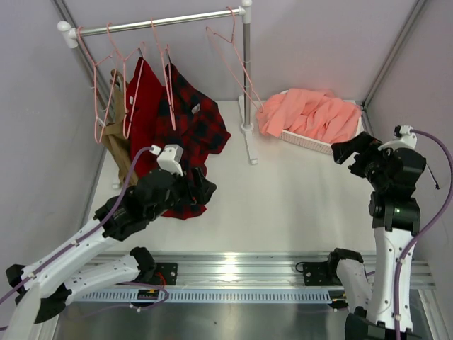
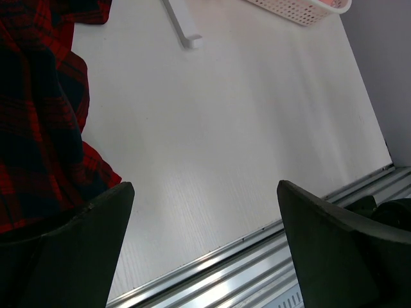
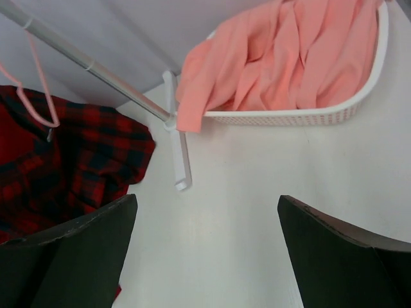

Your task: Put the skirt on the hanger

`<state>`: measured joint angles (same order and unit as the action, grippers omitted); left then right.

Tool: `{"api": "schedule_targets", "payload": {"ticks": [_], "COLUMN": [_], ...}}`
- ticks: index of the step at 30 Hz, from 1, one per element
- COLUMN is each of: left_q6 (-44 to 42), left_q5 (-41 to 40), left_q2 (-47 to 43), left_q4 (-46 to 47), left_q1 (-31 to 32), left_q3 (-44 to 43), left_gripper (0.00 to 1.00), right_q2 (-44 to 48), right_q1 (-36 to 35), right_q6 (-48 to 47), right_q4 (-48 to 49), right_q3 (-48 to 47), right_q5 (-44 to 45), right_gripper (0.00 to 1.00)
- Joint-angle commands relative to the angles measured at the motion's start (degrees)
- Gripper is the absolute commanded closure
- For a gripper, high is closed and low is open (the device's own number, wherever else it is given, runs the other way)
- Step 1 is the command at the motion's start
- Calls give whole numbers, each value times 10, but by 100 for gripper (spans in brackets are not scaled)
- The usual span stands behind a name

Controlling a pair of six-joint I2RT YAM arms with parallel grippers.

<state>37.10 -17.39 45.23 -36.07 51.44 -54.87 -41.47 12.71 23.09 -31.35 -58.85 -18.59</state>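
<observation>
My right gripper goes on reaching over the basket's rim (image 1: 324,146) until its open fingers straddle a fold of the skirt, because the skirt's end (image 1: 346,123) by the wall lies free in front of them.
The salmon-pink skirt (image 1: 311,113) lies crumpled in a white basket (image 1: 311,146) at the back right, one corner draped over the rim; it also shows in the right wrist view (image 3: 289,58). An empty pale-pink hanger (image 1: 230,53) hangs near the right end of the rail. My left gripper (image 1: 200,188) is open and empty, high above the table beside the plaid shirt; its view (image 2: 205,244) shows bare table between the fingers. My right gripper (image 1: 349,152) is open and empty, in front of the basket and facing it (image 3: 205,250).
The white rail (image 1: 163,21) carries several pink hangers, a red-and-black plaid shirt (image 1: 195,120), a plain red garment (image 1: 145,106) and a tan garment (image 1: 117,149). The rail's post (image 1: 246,71) and foot (image 3: 180,160) stand left of the basket. Grey walls close both sides.
</observation>
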Motion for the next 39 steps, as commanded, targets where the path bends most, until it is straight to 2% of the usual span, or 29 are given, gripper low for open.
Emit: {"api": "schedule_targets", "payload": {"ticks": [1, 5, 8, 14, 16, 18, 22, 26, 28, 29, 39], "left_q6": [5, -12, -33, -53, -50, -50, -51, -55, -54, -52, -55], "left_q5": [-6, -3, 13, 33, 25, 32, 42, 44, 43, 43, 58], "left_q2": [16, 35, 60, 126, 146, 165, 217, 251, 262, 267, 316], "left_q4": [5, 13, 30, 54, 75, 92, 85, 81, 82, 83, 74], "left_q1": [-6, -8, -13, -18, -21, -29, -42, -45, -46, -47, -52], "left_q3": [-6, -9, -12, -16, -4, 4, -22, -45, -52, -57, -80], "left_gripper": [1, 0, 1, 1, 0, 0, 0, 0, 0, 0, 0], "right_q2": [-35, -92, -179, -404, -491, -541, -646, -711, -731, -737, -773], "right_q1": [-1, -2, 0, 22, 28, 32, 39, 38, 33, 29, 0], "right_q6": [28, 31, 27, 32, 18, 10, -3, -19, -18, -22, -58], "right_q4": [30, 102, 137, 198, 193, 189, 240, 252, 239, 241, 237], "right_q3": [8, -6, -47, -148, -215, -269, -297, -335, -365, -367, -374], "right_q5": [30, 99, 144, 181, 186, 204, 195, 167, 133, 127, 221], "right_gripper": [1, 1, 1, 1, 1, 1, 1, 3, 12, 13, 24]}}
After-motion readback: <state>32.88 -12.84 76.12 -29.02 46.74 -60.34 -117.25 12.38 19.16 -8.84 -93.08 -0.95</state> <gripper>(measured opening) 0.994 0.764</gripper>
